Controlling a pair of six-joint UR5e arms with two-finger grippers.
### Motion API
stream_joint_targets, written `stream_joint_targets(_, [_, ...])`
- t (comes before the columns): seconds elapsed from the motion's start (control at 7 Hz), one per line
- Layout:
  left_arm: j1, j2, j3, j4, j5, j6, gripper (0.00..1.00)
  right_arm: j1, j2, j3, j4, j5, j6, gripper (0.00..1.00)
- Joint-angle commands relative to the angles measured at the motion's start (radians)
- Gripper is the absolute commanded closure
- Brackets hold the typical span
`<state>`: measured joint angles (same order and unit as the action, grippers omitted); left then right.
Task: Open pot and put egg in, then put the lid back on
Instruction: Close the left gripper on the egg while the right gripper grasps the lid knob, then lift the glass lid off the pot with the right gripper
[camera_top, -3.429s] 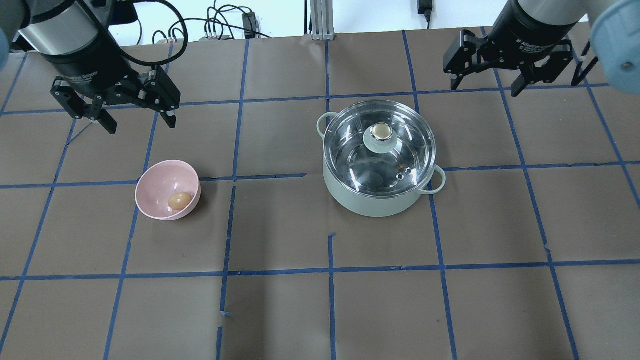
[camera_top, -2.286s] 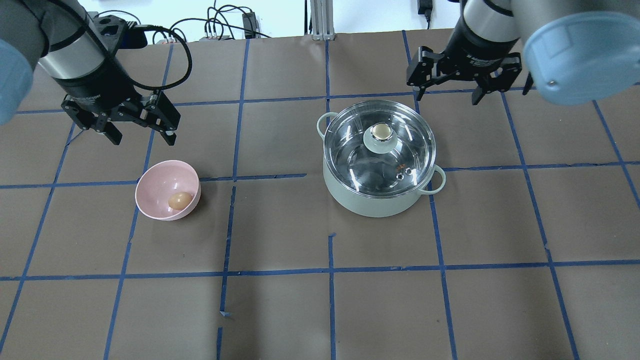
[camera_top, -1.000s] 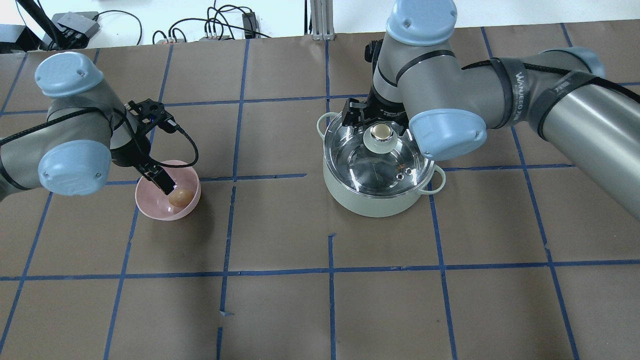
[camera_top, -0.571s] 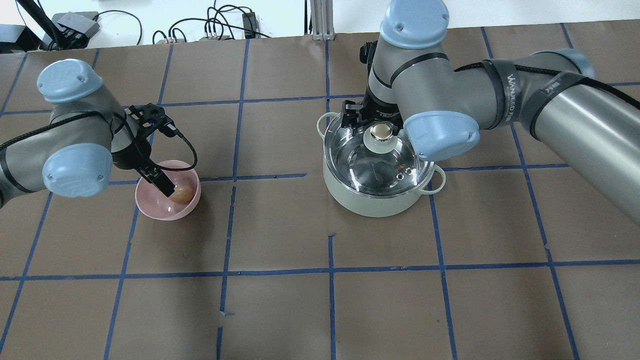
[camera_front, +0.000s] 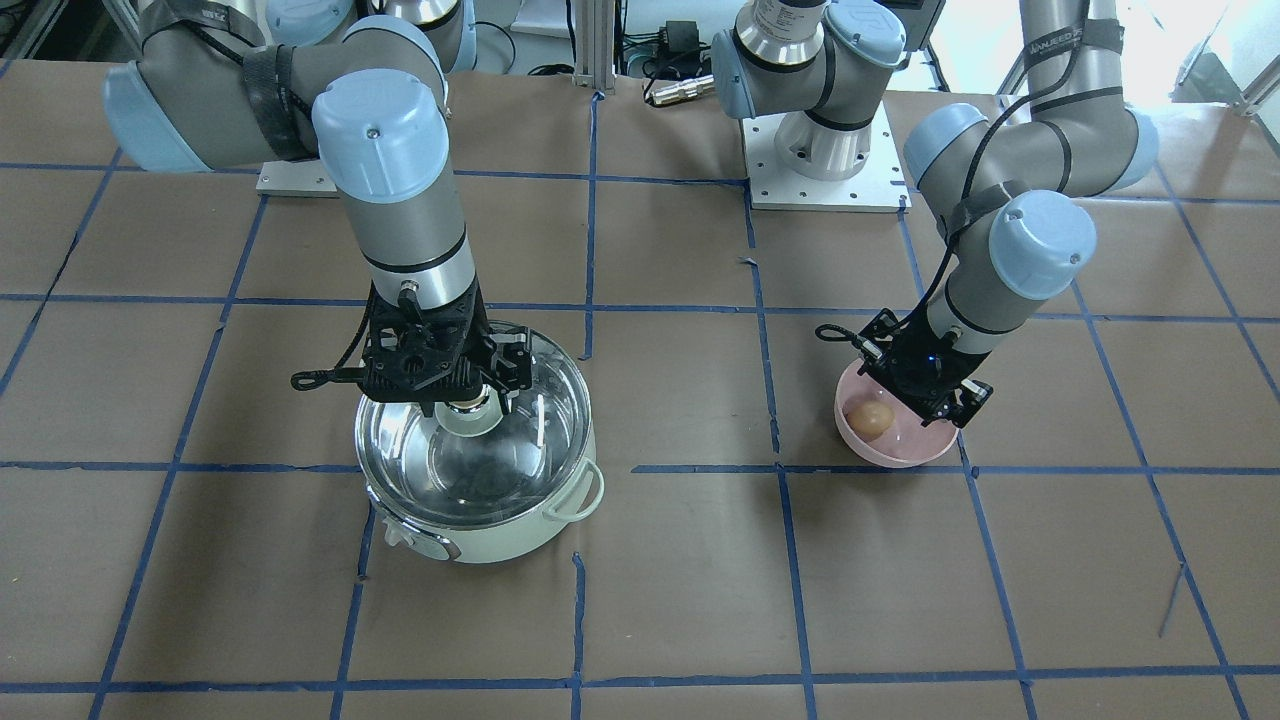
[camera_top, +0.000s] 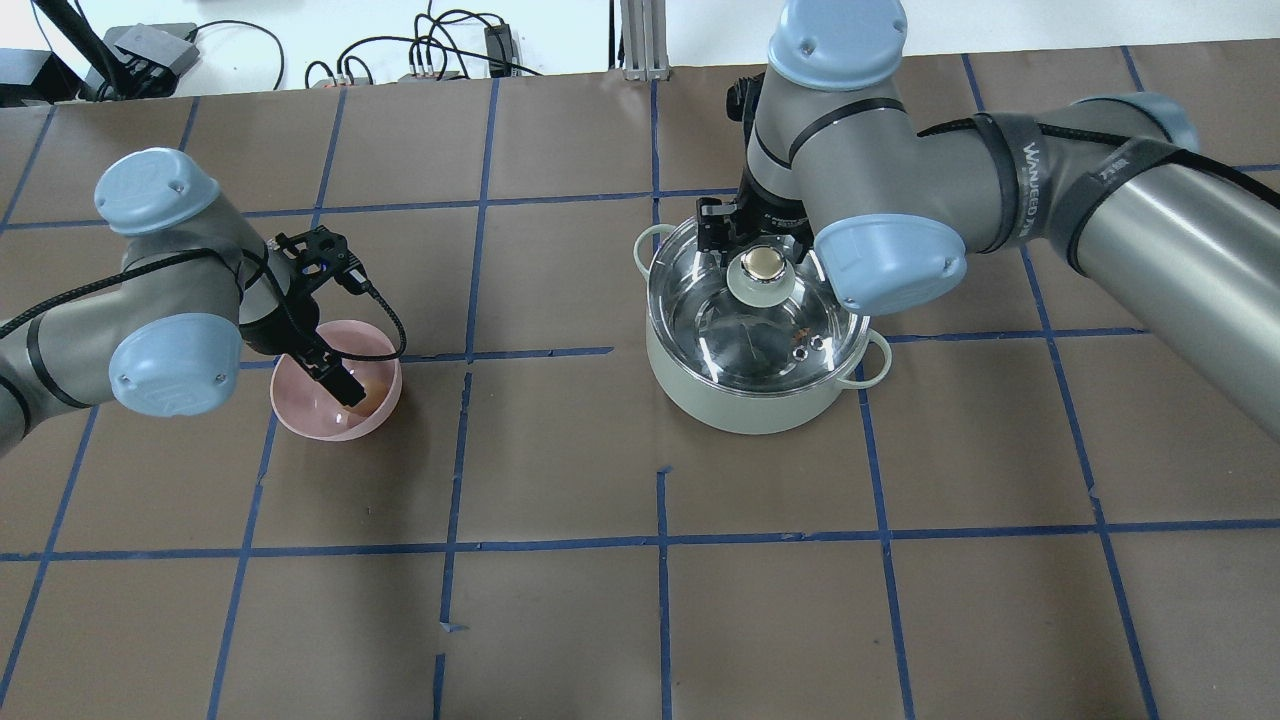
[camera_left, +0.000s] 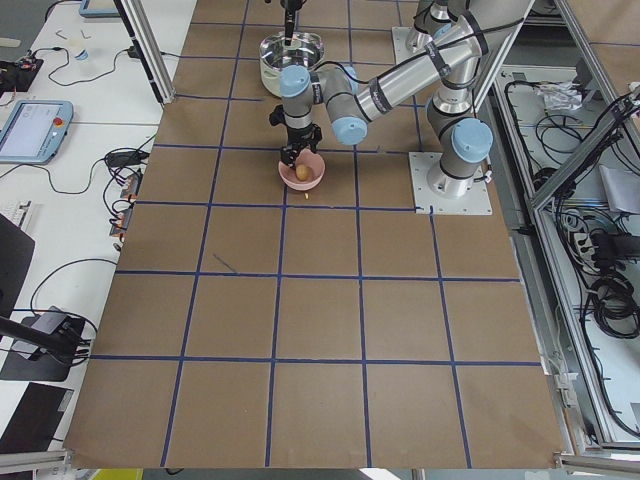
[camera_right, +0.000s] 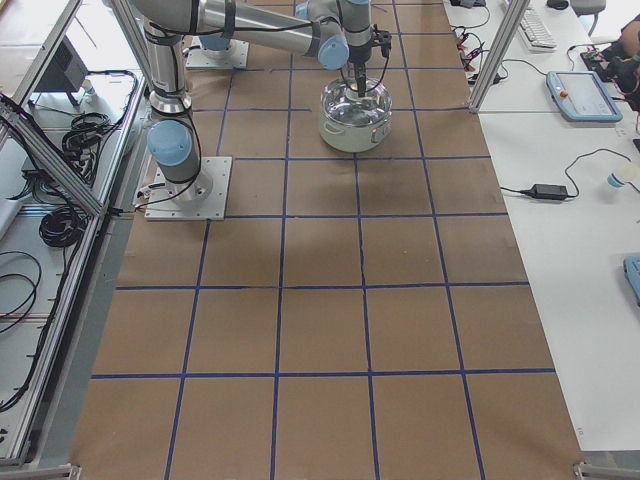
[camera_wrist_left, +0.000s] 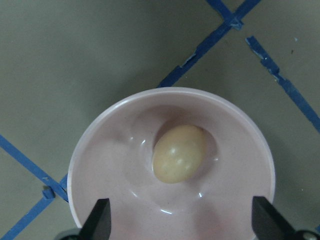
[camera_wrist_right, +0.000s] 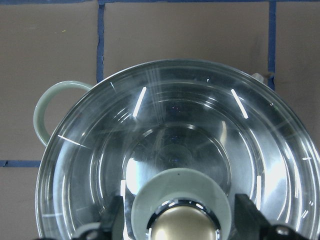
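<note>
The robot should expect to find the mint-green pot (camera_front: 504, 542) empty when it lifts the lid, since only smooth shiny rings (camera_wrist_right: 176, 149) can be seen through the glass lid.
The mint-green pot (camera_top: 750, 400) stands right of centre with the glass lid (camera_top: 715, 325) on it. My right gripper (camera_wrist_right: 181, 222) is starting to close and low over the lid; its fingers (camera_wrist_right: 116, 216) stand either side of the shiny knob (camera_wrist_right: 182, 220) without gripping it. It also shows in the front view (camera_front: 468, 398). The brown egg (camera_wrist_left: 179, 152) lies in a pink bowl (camera_wrist_left: 100, 130). My left gripper (camera_wrist_left: 182, 225) is open, its fingertips inside the bowl's rim with the egg just ahead of them. In the overhead view the left gripper (camera_top: 340, 380) mostly hides the egg.
The pink bowl (camera_top: 310, 420) sits at the table's left, about a grid square from the pot. The table (camera_top: 660, 600) is brown paper with blue tape lines. Cables and a rail run along the far edge (camera_top: 630, 40).
Both arms came down from the back of the table. The left gripper dropped into the pink bowl over the egg. The right gripper lowered around the lid's knob. The left stayed open; the right began to close.
</note>
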<state>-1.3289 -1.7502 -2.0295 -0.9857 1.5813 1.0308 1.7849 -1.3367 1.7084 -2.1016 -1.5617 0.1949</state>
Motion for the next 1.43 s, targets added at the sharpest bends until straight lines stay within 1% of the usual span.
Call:
stream_joint_targets(0.0, [0.000,-0.014,-0.029,0.080,-0.003,0.033,0.00,-0.001,-0.001,0.002,0.002,0.000,0.000,0.48])
stream_joint_targets(0.14, [0.000,-0.015,-0.031,0.091,-0.004,0.049,0.00,-0.002,-0.001,-0.004,0.003,-0.004,-0.002,0.54])
stream_joint_targets(0.43, [0.017,-0.040,-0.040,0.113,-0.007,0.051,0.00,-0.013,-0.009,-0.021,0.011,-0.005,-0.002,0.56])
stream_joint_targets(0.57, [0.042,-0.045,-0.050,0.116,-0.020,0.052,0.01,-0.021,-0.012,-0.050,0.030,-0.029,-0.002,0.57])
stream_joint_targets(0.71, [0.042,-0.048,-0.055,0.124,-0.029,0.052,0.01,-0.045,-0.025,-0.144,0.122,-0.061,-0.005,0.57])
stream_joint_targets(0.86, [0.042,-0.054,-0.055,0.134,-0.058,0.052,0.01,-0.099,-0.033,-0.270,0.261,-0.078,-0.037,0.57])
stream_joint_targets(1.0, [0.042,-0.060,-0.058,0.134,-0.060,0.052,0.01,-0.163,-0.057,-0.297,0.331,-0.078,-0.114,0.59])
stream_joint_targets(1.14, [0.042,-0.060,-0.060,0.134,-0.058,0.052,0.01,-0.218,-0.096,-0.296,0.372,-0.064,-0.132,0.59])
stream_joint_targets(1.29, [0.042,-0.061,-0.060,0.136,-0.060,0.051,0.01,-0.240,-0.114,-0.294,0.412,-0.064,-0.161,0.59])
